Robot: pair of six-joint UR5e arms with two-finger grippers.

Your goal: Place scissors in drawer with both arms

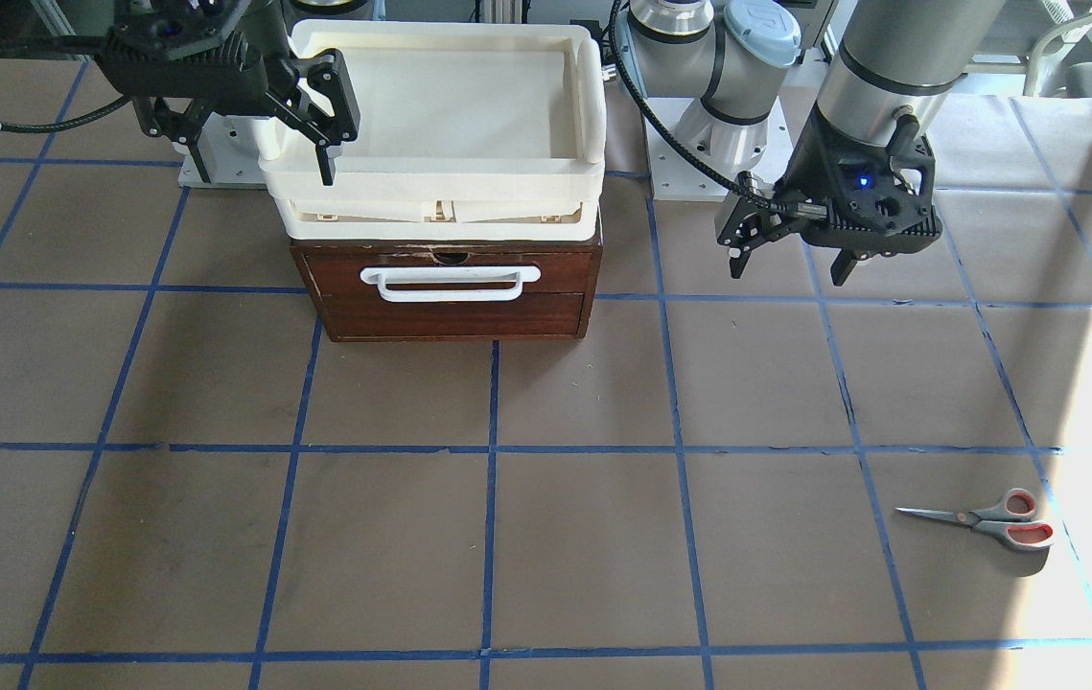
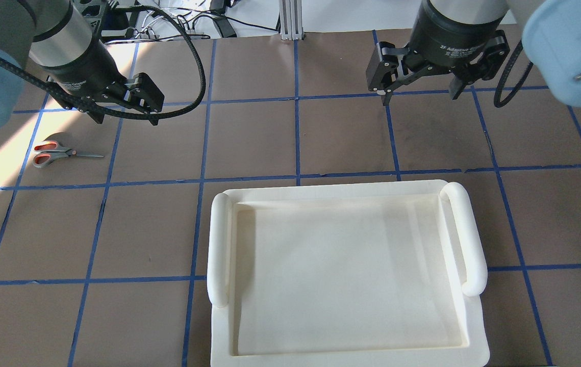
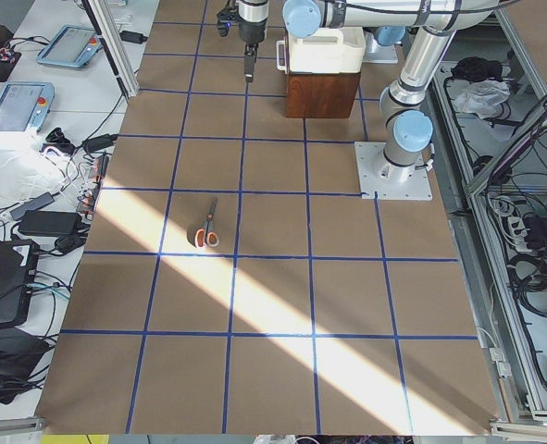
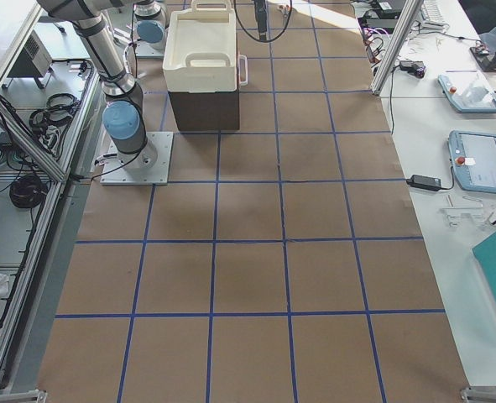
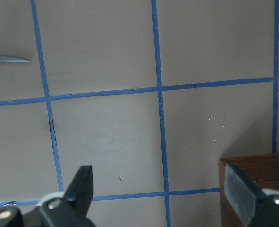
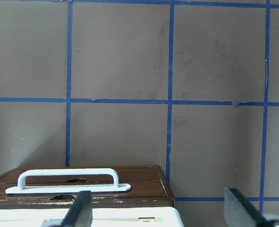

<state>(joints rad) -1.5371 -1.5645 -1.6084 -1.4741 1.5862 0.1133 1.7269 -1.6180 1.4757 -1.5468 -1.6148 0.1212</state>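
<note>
My gripper will slide the drawer [image 1: 560, 272] straight out under the tray when it pulls, because the white bar handle [image 1: 450, 277] runs level across the front below the tray.
The scissors [image 1: 987, 519] lie flat on the brown table, grey handles lined orange-red; they also show in the overhead view [image 2: 58, 151] and the exterior left view [image 3: 206, 227]. Only their blade tip [image 5: 7, 59] shows in the left wrist view. The dark wooden drawer [image 1: 454, 292] is closed, its white bar handle [image 6: 68, 181] facing the table's near side. My left gripper [image 1: 788, 268] hangs open and empty above the table, between drawer and scissors. My right gripper [image 1: 263, 172] is open and empty beside the tray's corner, above and in front of the drawer.
A cream-white plastic tray [image 1: 430, 177] sits on top of the drawer box and hides it in the overhead view [image 2: 219, 244]. Blue tape lines grid the table. Both arm bases [image 1: 708, 144] stand behind the box.
</note>
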